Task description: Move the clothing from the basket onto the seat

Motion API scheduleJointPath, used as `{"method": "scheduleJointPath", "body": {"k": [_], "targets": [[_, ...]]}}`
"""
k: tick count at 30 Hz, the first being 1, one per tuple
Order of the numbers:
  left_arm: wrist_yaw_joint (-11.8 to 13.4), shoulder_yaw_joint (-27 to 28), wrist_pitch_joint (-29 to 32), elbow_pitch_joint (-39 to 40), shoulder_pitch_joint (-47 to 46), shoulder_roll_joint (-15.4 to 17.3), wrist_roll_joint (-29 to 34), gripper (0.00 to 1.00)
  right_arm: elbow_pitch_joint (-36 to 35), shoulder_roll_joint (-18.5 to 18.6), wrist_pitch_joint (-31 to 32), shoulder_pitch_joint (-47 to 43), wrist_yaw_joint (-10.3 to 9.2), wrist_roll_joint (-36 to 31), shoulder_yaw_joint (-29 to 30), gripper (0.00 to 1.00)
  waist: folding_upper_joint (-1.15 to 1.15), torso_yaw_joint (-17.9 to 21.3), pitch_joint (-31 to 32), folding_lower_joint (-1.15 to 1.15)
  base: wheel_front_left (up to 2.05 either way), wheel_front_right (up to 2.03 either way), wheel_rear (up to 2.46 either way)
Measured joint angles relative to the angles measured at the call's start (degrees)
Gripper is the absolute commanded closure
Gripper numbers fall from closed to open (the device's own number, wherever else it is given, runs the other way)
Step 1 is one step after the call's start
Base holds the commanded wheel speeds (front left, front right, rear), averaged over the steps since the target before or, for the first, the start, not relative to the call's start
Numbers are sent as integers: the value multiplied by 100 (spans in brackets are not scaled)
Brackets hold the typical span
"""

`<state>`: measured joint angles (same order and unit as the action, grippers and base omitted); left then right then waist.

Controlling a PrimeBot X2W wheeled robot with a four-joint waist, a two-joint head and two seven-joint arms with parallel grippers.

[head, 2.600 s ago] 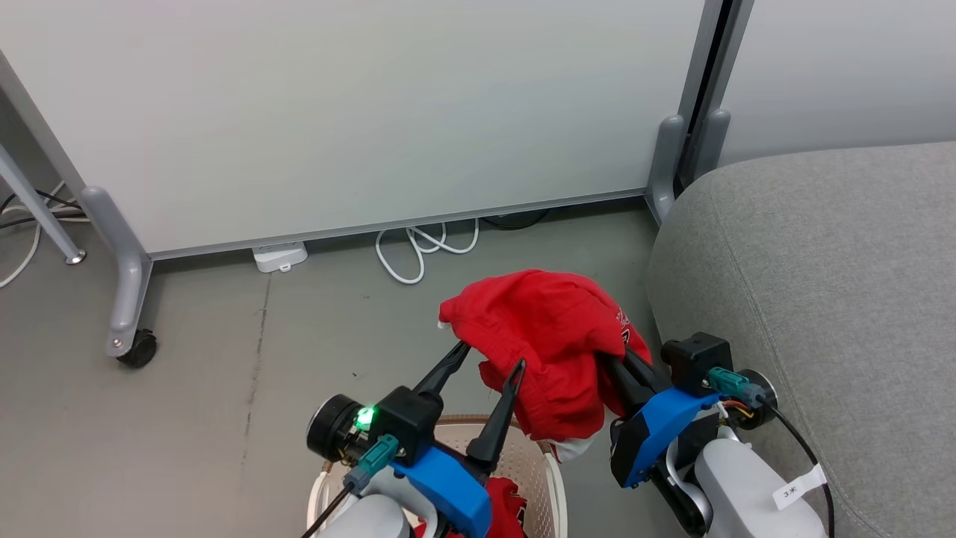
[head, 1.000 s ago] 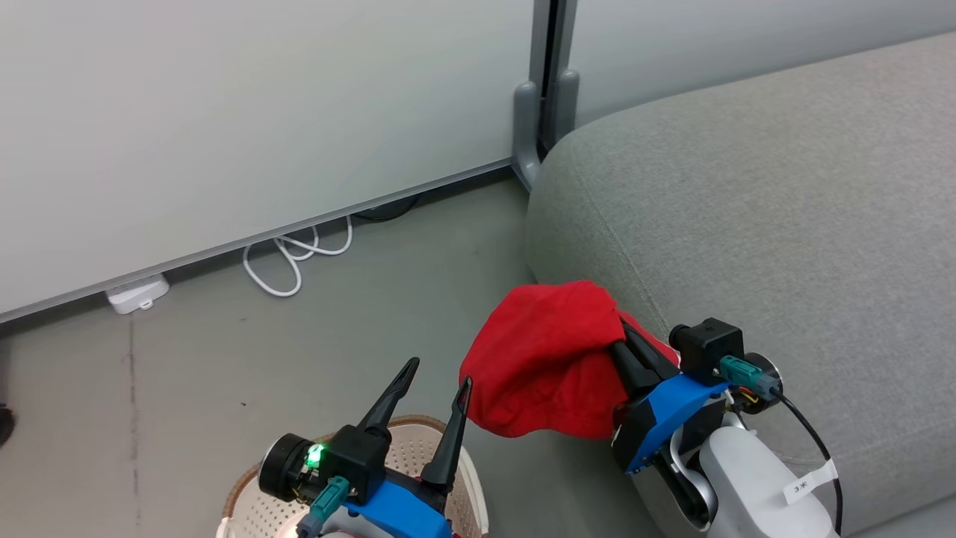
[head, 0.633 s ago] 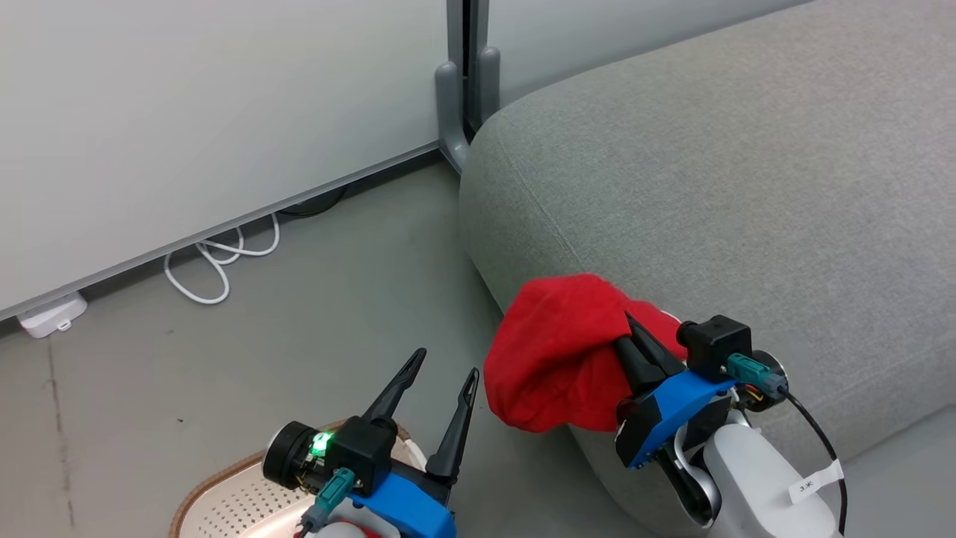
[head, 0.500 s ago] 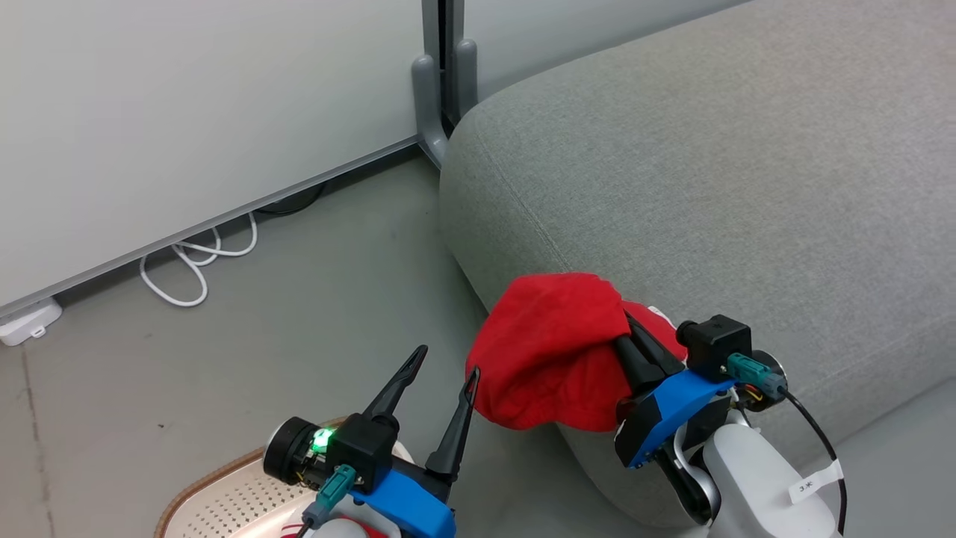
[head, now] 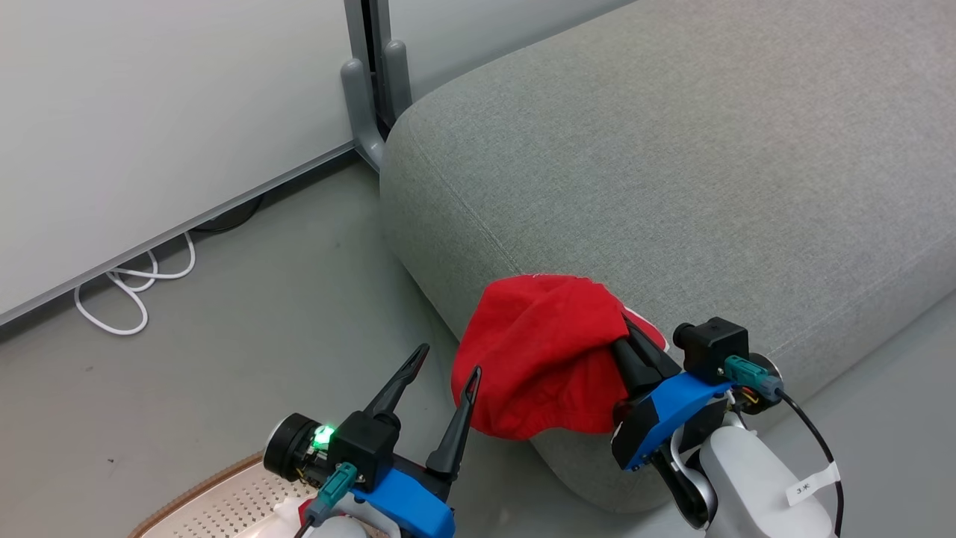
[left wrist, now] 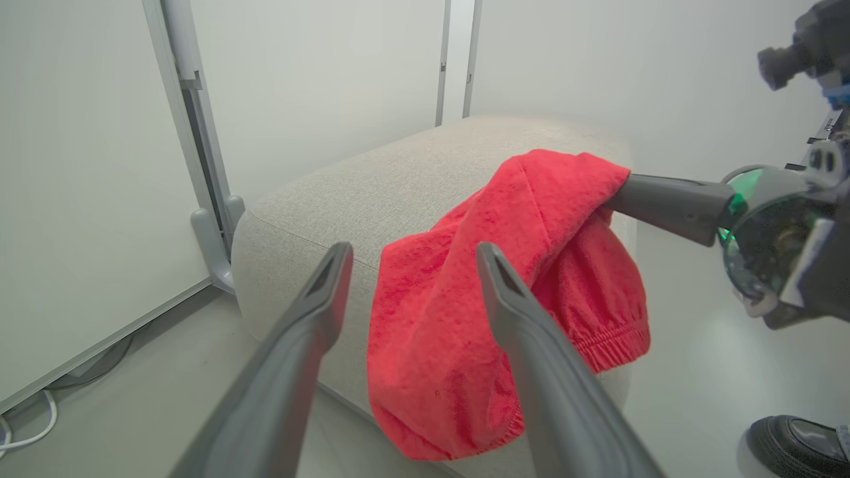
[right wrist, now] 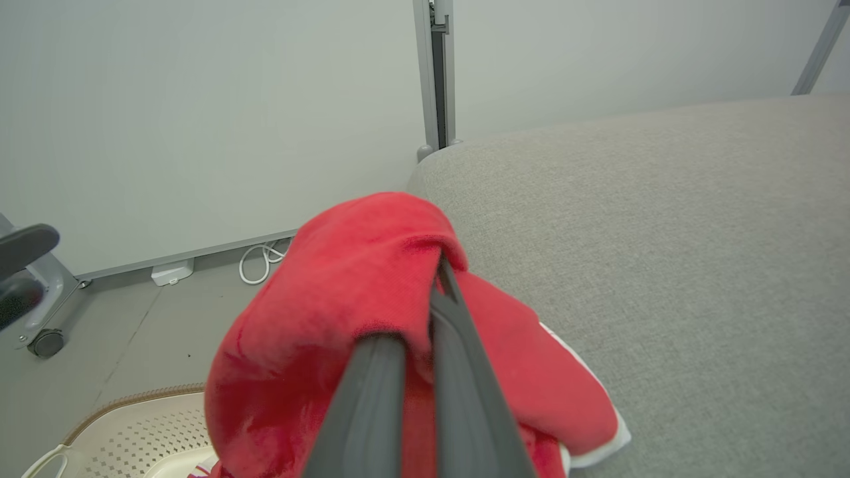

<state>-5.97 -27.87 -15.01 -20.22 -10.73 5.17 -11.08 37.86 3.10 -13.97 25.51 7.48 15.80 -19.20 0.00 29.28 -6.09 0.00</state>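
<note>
My gripper will bring the white cloth up along with the red garment [head: 306, 510] when it lifts, because red and white cloth [head: 292, 508] bunch against each other in the cream basket.
A bright red piece of clothing [head: 545, 351] hangs in a bunch from my right gripper [head: 624, 329], which is shut on it. It hangs in the air by the near left corner of the light grey seat [head: 672, 164]. In the right wrist view the two fingers are pressed together in the red fabric [right wrist: 345, 299], by the seat [right wrist: 664, 232]. My left gripper [head: 449, 359] stands open and empty just left of the garment. The cream basket [head: 216, 504] with its brown rim shows at the bottom left, below the left arm, with a bit of red and white cloth in it.
White partition panels stand behind, with a grey post foot [head: 366, 104] beside the seat's far corner. A white cable [head: 127, 291] lies looped on the grey floor by the wall. A person's black shoe [left wrist: 797, 441] is on the floor at the bottom right of the left wrist view. A caster wheel [right wrist: 46, 342] stands at the left.
The head view has swung right, bringing the seat to the centre and the basket to the bottom left. The red garment, earlier above the basket, now hangs by the seat's corner.
</note>
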Motion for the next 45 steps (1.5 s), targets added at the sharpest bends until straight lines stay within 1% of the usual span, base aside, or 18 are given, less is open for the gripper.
{"method": "scheduleJointPath", "body": {"k": [11, 17, 22, 24, 27, 31, 35, 40, 42, 45], "targets": [[-31, 10, 0, -2, -1, -5, 51, 0, 11, -5, -30, -3, 0, 27, 21, 100, 0, 84, -43, 0, 0, 0, 0], [-57, 7, 0, 37, -12, 22, 110, 0, -53, -11, -48, 47, 0, 170, 183, 100, 0, 62, -181, 0, 0, 0, 0], [-58, 19, 0, 169, -59, 153, 181, 0, -134, 12, 34, 456, 0, 270, 255, 100, 0, 79, -394, 0, 0, 0, 0], [-57, 33, 0, 257, -122, 234, 226, 0, -179, 71, 125, 686, 0, 416, 333, 100, 0, 95, -536, 0, 0, 0, 0], [-58, 36, 37, 461, -259, 405, 312, 0, -272, 261, 286, 1067, 0, 726, 655, 100, 0, 96, -822, 0, 0, 0, 0], [-58, 98, 243, 803, -459, 654, 375, 0, -537, 591, 479, 1600, 0, 1082, 1074, 100, 0, 69, -1291, 0, 0, 0, 0], [-59, 125, 515, 1161, -698, 918, 514, 0, -734, 990, 594, 2096, 0, 1115, 1533, 100, 0, 42, -1825, 1, 0, 0, 0], [-79, -4, 792, 1639, -1016, 1181, 621, 0, -813, 1220, 601, 2551, 0, 1274, 2254, 100, 0, 8, -2518, 1, 0, 0, 0], [-91, -66, 880, 1807, -1128, 1278, 658, 0, -789, 1338, 576, 2610, 0, 1267, 2464, 100, -1, -14, -2775, 1, 0, 0, 0], [-112, -108, 1000, 2056, -1300, 1405, 686, 0, -639, 1415, 439, 2672, 0, 1305, 2767, 100, -1, -51, -3140, 1, 0, 0, 0]]}}
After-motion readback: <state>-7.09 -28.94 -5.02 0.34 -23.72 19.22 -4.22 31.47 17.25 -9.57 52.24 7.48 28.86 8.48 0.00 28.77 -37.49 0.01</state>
